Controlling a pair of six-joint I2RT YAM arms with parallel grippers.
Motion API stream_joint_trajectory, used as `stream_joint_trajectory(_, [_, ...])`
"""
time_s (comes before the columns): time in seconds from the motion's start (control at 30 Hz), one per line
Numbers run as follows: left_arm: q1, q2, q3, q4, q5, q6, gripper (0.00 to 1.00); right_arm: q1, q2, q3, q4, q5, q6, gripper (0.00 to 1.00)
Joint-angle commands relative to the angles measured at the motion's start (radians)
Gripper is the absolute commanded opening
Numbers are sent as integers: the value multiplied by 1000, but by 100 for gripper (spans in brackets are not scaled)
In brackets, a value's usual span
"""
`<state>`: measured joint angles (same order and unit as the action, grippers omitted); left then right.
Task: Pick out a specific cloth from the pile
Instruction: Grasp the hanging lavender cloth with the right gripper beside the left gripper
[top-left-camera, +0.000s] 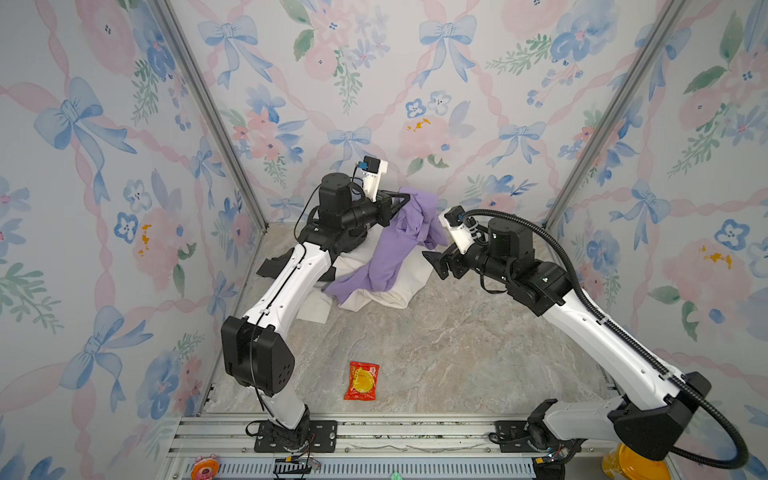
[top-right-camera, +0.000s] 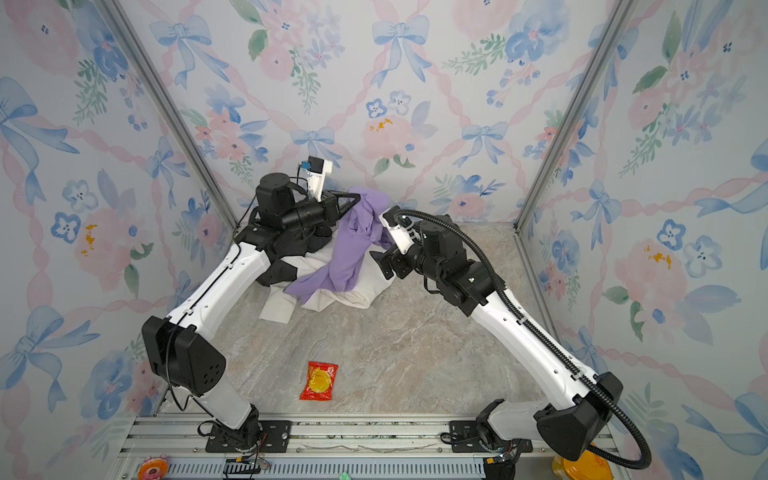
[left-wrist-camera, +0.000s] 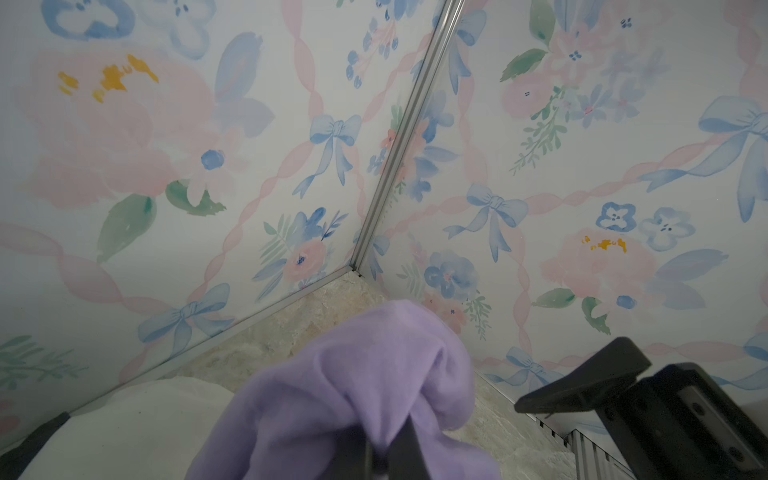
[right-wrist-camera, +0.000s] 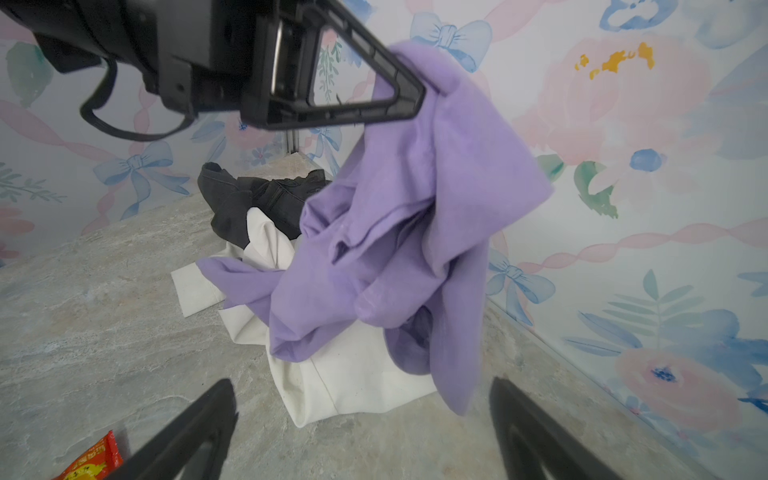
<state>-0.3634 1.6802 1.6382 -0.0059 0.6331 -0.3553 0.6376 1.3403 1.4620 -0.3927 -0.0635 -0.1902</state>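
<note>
My left gripper should pass the upper folds to my right gripper, because the lavender cloth's lower end is on the pile. My right gripper will then pull the cloth clear.
My left gripper is shut on the top of the lavender cloth, held up near the back wall. The cloth hangs in folds, and its lower end still rests on the pile. There a cream-white cloth lies spread on the floor, with a dark garment behind it under the left arm. My right gripper stands open just right of the hanging cloth, nothing between its fingers.
A red snack packet lies on the marble floor toward the front. Flowered walls close in at the back and both sides, meeting at a metal corner post. A yellow object sits by the right arm's base.
</note>
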Motion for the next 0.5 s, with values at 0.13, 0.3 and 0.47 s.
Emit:
stream_joint_trajectory(0.13, [-24, -110, -95, -10, -62, 90, 0, -6, 53, 66, -55, -96, 41, 99])
stream_joint_trajectory(0.3, [-25, -129, -126, -17, -74, 122, 0, 6, 84, 90, -72, -144, 38, 98])
stream_joint_trajectory(0.47, [-30, -129, -125, -18, -71, 145, 0, 14, 100, 93, -64, -185, 47, 97])
